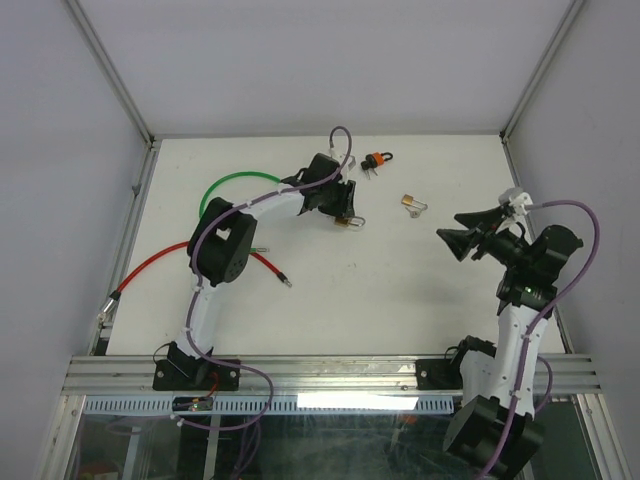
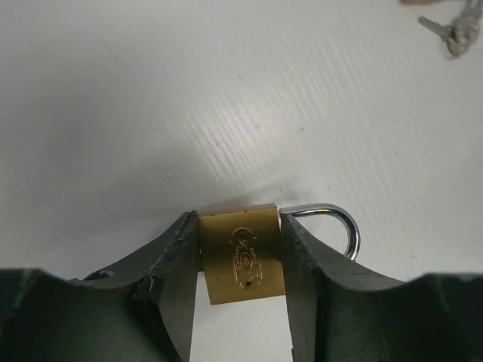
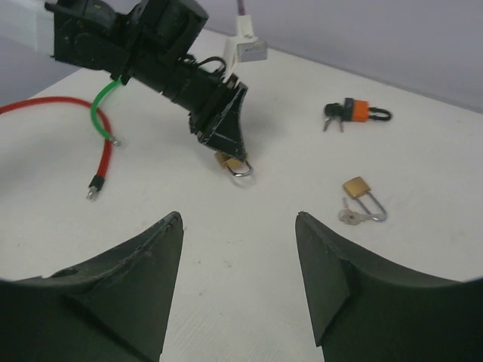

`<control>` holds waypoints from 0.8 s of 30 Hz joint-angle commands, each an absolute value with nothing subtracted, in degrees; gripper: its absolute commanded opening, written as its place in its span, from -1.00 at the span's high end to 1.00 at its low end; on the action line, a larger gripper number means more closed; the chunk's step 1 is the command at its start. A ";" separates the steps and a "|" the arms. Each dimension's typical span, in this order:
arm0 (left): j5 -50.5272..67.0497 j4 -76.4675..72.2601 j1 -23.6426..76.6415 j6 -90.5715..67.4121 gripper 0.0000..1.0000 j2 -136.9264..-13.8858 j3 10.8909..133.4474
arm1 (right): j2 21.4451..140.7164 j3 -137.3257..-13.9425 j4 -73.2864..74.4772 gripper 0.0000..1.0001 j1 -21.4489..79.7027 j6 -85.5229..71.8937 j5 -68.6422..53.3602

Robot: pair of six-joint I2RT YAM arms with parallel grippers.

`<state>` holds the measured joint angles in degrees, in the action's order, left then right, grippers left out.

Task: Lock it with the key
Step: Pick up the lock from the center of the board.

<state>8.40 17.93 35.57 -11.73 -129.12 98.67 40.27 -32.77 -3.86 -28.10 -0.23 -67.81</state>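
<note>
My right gripper should keep going toward the shackle (image 1: 359, 223) and close there, as my left gripper holds the brass padlock's body (image 1: 343, 221) and its steel shackle sticks out.
A small brass padlock (image 2: 241, 256) is held just above the white table, pinched by its two sides between the fingers of my left gripper (image 2: 240, 219), which is shut on it. Its steel shackle (image 2: 343, 222) sticks out to the right, partly hidden behind one finger. The top view shows that left gripper (image 1: 345, 215) pointing down at the table's middle back. A silver key (image 3: 349, 217) lies beside a second brass padlock (image 3: 357, 186), to the right of the held one. My right gripper (image 3: 238, 216) hovers open and empty above the table, well short of the key (image 1: 418, 209).
An orange and black lock (image 1: 377, 160) with keys lies near the back edge. A red cable (image 1: 150, 270) and a green cable (image 1: 235, 180) curl over the left half of the table. Grey walls stand on three sides.
</note>
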 commanded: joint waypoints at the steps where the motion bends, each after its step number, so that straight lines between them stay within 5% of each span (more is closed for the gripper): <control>1: 18.88 9.34 35.68 -17.23 1.00 -120.66 94.07 | 44.56 -35.02 1.96 -0.29 -21.50 12.83 -75.14; 7: 28.50 7.25 35.68 -19.98 1.00 -118.66 89.44 | 52.38 -39.57 24.66 -0.40 -6.24 52.23 -71.67; 13: 37.51 6.22 35.65 -21.36 1.00 -118.96 87.54 | 60.66 -43.88 30.81 -0.42 5.17 75.45 -65.71; 24: 44.62 5.92 35.83 -23.25 1.00 -120.16 84.70 | 68.94 -41.53 22.83 -0.26 15.23 79.09 -53.23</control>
<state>39.22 10.04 35.59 -21.21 -123.94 85.17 69.60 -43.48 27.97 13.85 75.88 -57.74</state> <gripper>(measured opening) 0.422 0.633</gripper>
